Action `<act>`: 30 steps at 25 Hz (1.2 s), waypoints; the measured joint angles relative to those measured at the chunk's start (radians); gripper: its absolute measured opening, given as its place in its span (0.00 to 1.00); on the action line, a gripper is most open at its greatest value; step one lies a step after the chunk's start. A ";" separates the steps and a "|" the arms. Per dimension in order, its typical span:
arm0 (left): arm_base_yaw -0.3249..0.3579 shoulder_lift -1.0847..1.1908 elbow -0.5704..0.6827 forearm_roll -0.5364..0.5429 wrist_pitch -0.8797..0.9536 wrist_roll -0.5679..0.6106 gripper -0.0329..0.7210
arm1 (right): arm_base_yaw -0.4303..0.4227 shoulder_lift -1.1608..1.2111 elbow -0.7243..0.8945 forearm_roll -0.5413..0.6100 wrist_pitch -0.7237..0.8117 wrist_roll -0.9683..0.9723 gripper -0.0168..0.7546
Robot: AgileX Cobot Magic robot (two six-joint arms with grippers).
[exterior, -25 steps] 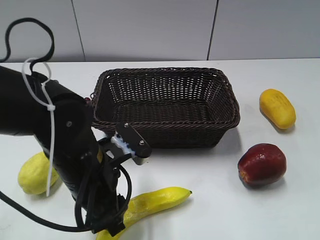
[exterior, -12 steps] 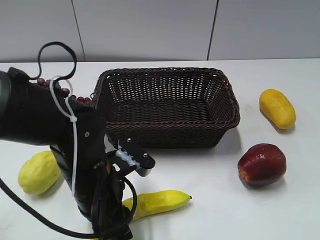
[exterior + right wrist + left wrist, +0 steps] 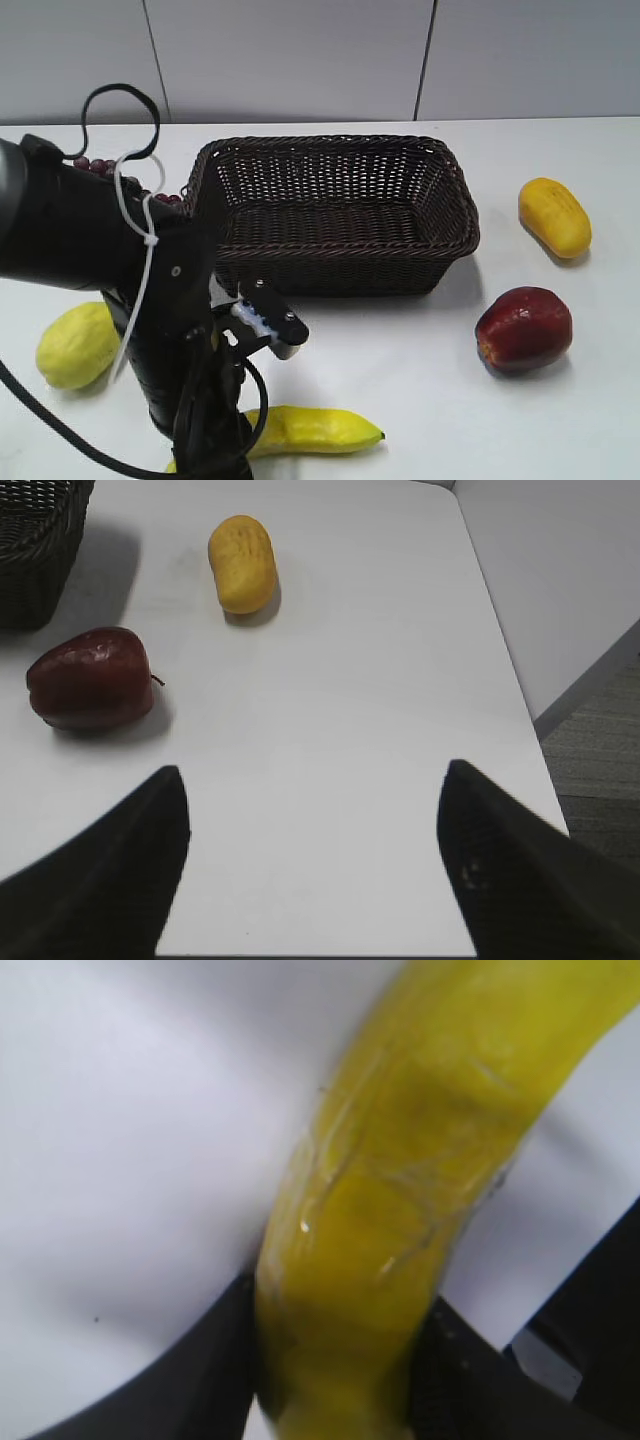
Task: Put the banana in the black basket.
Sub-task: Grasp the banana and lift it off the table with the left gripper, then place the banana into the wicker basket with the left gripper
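Note:
The black basket [image 3: 325, 215] is empty, and my left gripper's fingers are pressing both sides of the banana [image 3: 345, 1335]. I should now carry the banana until it hangs inside the basket.
The banana [image 3: 320, 428] lies near the table's front edge, its dark tip pointing right. In the left wrist view it [image 3: 400, 1220] fills the frame, and both black jaws of my left gripper [image 3: 335, 1360] press on its sides. In the exterior view the left arm covers the gripper [image 3: 215, 450] and the banana's left end. The black basket [image 3: 330, 270] stands empty behind them at mid-table, and its corner shows in the right wrist view [image 3: 35, 540]. My right gripper [image 3: 315, 860] is open and empty over bare table, out of the exterior view.
A red apple [image 3: 524, 328] [image 3: 88, 677] and an orange-yellow oval fruit [image 3: 554, 216] [image 3: 242, 563] lie right of the basket. A yellow-green lemon-like fruit [image 3: 75, 345] lies at the left. Dark grapes [image 3: 100, 166] sit behind the arm. The table's right edge [image 3: 510, 680] is near.
The left arm has shifted and lowered over the banana. The banana has turned, its tip swinging toward the front edge, and it now lies nearly level.

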 joint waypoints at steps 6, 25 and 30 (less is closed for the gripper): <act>0.000 -0.065 -0.014 0.122 0.067 0.000 0.47 | 0.000 0.000 0.000 0.000 0.000 0.000 0.79; 0.007 -0.138 -0.359 0.757 -0.151 0.001 0.47 | 0.000 0.000 0.000 0.000 0.000 0.000 0.79; 0.047 -0.098 -0.360 0.879 -0.308 0.002 0.47 | 0.000 0.000 0.000 0.000 0.000 0.000 0.79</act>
